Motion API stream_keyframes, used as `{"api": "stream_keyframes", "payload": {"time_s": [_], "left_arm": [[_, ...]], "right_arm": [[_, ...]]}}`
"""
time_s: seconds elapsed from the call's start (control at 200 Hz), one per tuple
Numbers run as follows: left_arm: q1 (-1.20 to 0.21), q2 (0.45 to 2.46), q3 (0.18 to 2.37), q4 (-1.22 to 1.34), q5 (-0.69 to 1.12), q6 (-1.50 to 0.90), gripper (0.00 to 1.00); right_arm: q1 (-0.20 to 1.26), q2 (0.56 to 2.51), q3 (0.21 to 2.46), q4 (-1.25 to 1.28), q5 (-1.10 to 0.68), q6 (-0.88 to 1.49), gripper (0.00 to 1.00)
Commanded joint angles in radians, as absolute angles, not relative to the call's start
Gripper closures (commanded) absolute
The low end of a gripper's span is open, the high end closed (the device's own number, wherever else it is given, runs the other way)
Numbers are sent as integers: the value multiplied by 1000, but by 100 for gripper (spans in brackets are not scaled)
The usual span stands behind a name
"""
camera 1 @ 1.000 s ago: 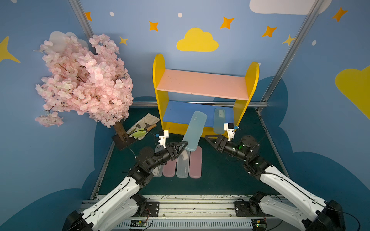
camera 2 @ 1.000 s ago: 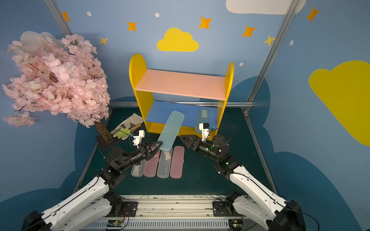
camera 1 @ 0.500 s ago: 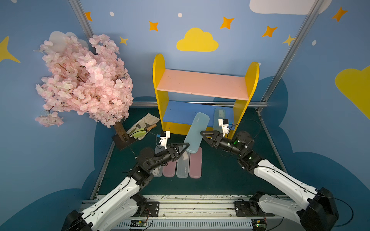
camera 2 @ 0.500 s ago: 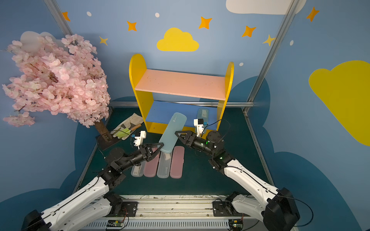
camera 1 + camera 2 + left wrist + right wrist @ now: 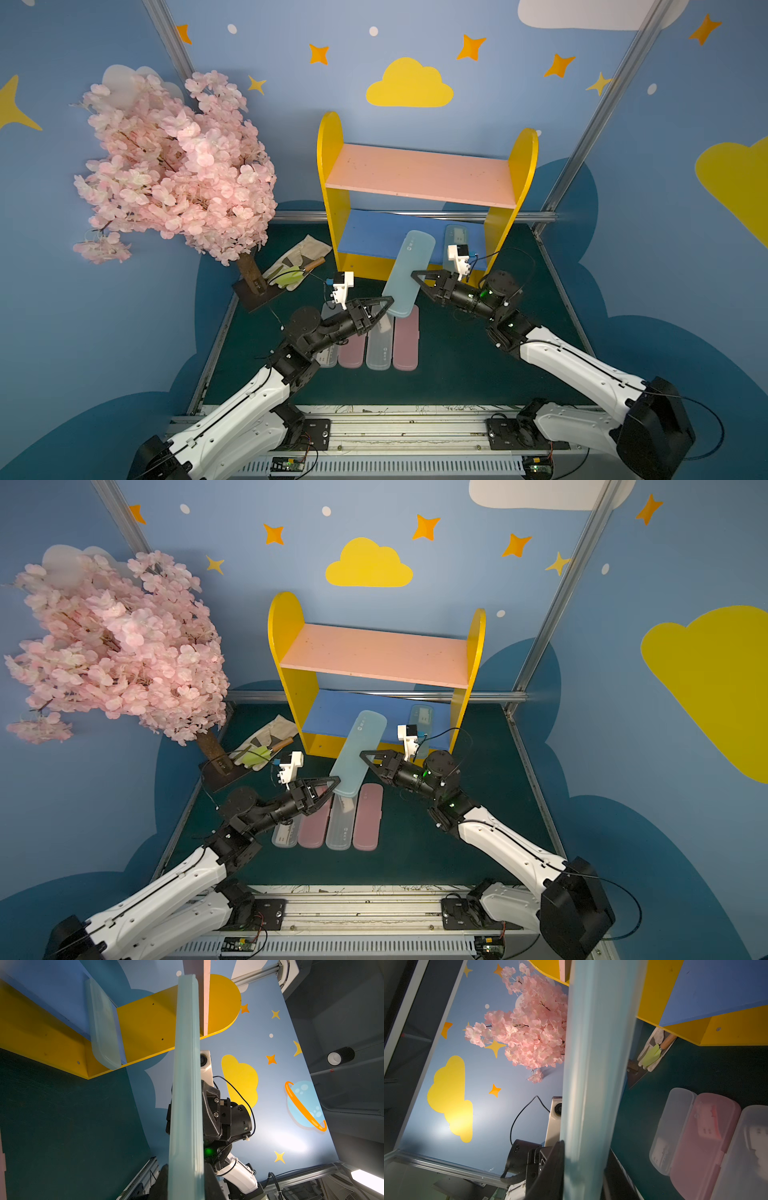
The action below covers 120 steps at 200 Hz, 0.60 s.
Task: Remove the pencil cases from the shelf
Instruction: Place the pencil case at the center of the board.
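Note:
Next, my left gripper opens, since both grippers hold the tilted pale blue case (image 5: 409, 273), and my right gripper should lower it onto the free mat (image 5: 434, 339) beyond the end pink case.
A pale blue pencil case (image 5: 405, 274) (image 5: 357, 754) hangs tilted in front of the shelf (image 5: 419, 178) (image 5: 374, 654), its far end over the blue lower board. My left gripper (image 5: 388, 300) (image 5: 336, 780) (image 5: 187, 1184) is shut on its near left edge. My right gripper (image 5: 415, 275) (image 5: 363, 754) (image 5: 583, 1167) is shut on its right edge. In both wrist views the held case (image 5: 187, 1105) (image 5: 593, 1064) runs edge-on between the fingers. A second pale blue case (image 5: 455, 241) (image 5: 420, 721) (image 5: 102, 1026) lies on the lower board at the right.
Several pencil cases lie side by side on the green mat below the held one: frosted (image 5: 326, 357), pink (image 5: 352, 353), frosted (image 5: 379, 349), pink (image 5: 406, 345). A pink blossom tree (image 5: 178, 166) on a dark base stands at the left, with a glove and trowel (image 5: 295, 266) beside it.
My right gripper has swung left from beside the shelf's right panel to the held blue case and closed on its edge. The left gripper kept its grip and barely moved.

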<state>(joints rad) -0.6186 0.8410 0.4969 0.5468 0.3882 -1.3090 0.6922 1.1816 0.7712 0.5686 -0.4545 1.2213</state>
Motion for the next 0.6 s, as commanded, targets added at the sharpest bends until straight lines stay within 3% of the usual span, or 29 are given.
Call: {"api": "stream_keyframes", "payload": {"time_s": [0.0, 0.185, 0.3, 0.596], "left_arm": [[-627, 844, 528, 586, 401, -1285, 89], [-627, 819, 531, 509, 361, -1258, 43], [-627, 779, 545, 373, 309, -1215, 20], [-627, 649, 561, -11, 74, -1089, 3]], "right_arm": [[703, 1198, 800, 628, -476, 1211, 80], [701, 1196, 779, 627, -469, 1214, 85], [698, 1180, 760, 590, -459, 1193, 87], [678, 1054, 691, 273, -404, 981, 88]]}}
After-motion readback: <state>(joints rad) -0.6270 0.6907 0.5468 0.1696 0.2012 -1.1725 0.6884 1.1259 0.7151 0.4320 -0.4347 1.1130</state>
